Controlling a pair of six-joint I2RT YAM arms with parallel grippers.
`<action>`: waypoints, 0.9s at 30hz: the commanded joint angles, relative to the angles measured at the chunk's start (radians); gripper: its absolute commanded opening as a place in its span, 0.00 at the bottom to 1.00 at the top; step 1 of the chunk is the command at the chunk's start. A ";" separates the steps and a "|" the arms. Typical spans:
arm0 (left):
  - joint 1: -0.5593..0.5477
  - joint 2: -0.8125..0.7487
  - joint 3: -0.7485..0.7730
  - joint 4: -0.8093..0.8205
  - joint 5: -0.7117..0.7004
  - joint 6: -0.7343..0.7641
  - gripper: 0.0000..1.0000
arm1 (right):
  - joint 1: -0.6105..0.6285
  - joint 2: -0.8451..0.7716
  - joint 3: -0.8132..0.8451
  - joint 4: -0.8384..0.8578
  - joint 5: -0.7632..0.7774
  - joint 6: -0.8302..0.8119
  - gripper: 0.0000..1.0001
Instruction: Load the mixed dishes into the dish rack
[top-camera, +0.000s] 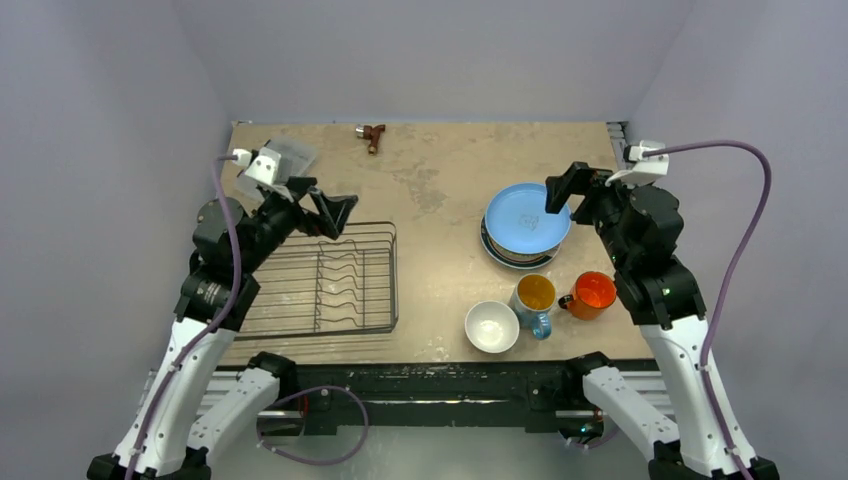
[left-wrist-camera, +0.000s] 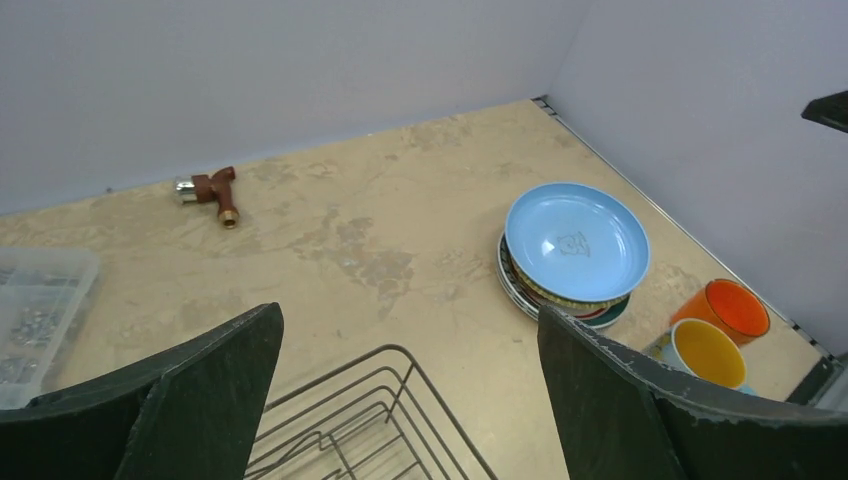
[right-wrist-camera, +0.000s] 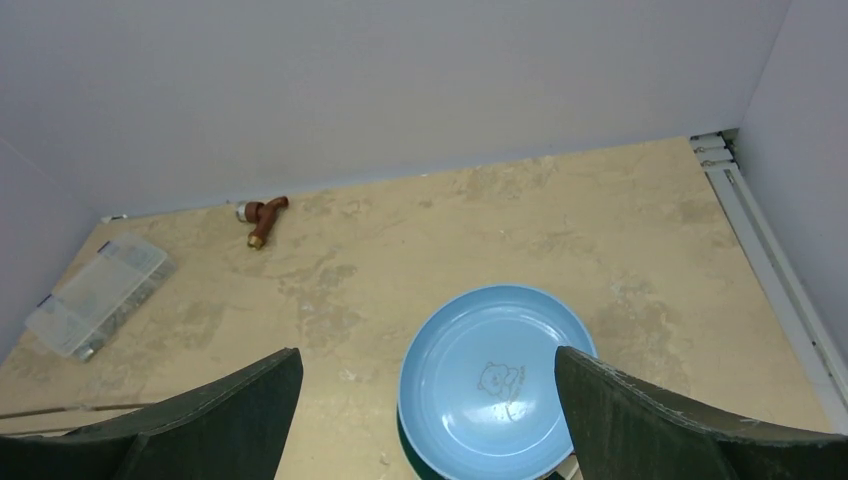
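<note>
I can see that the white bowl's near rim (top-camera: 490, 351) is clear of the blue mug, so I should keep moving my open left gripper toward that rim until its fingers are on both sides of it.
The black wire dish rack (top-camera: 330, 280) lies on the left of the table with nothing in it; its far corner (left-wrist-camera: 385, 400) shows in the left wrist view. A light blue plate (top-camera: 525, 220) (right-wrist-camera: 495, 385) tops a stack of plates at the right, with a yellow rim (left-wrist-camera: 560, 298) and a dark green rim (left-wrist-camera: 612, 318) showing beneath it. In front of the stack stand a small white bowl (top-camera: 492, 326), a blue mug (top-camera: 535, 297) and an orange mug (top-camera: 592, 294). My left gripper (top-camera: 338, 212) (left-wrist-camera: 408, 330) hovers open above the rack's far edge. My right gripper (top-camera: 562, 188) (right-wrist-camera: 428, 360) hangs open above the blue plate.
A small brown tool (top-camera: 372, 135) lies near the back wall. A clear plastic compartment box (right-wrist-camera: 100, 292) sits at the back left, partly hidden by my left wrist in the top view. Walls close in the table on three sides, and a metal rail (right-wrist-camera: 770, 250) runs along its right edge.
</note>
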 joint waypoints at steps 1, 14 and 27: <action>-0.063 0.064 0.038 0.011 0.070 0.021 0.97 | 0.003 -0.013 0.009 -0.007 0.018 0.029 0.99; -0.609 0.343 0.124 -0.176 -0.012 0.208 1.00 | 0.003 -0.151 -0.017 -0.052 0.038 0.086 0.99; -1.132 0.856 0.290 -0.305 -0.420 0.395 0.90 | 0.002 -0.245 -0.017 -0.065 0.033 0.100 0.99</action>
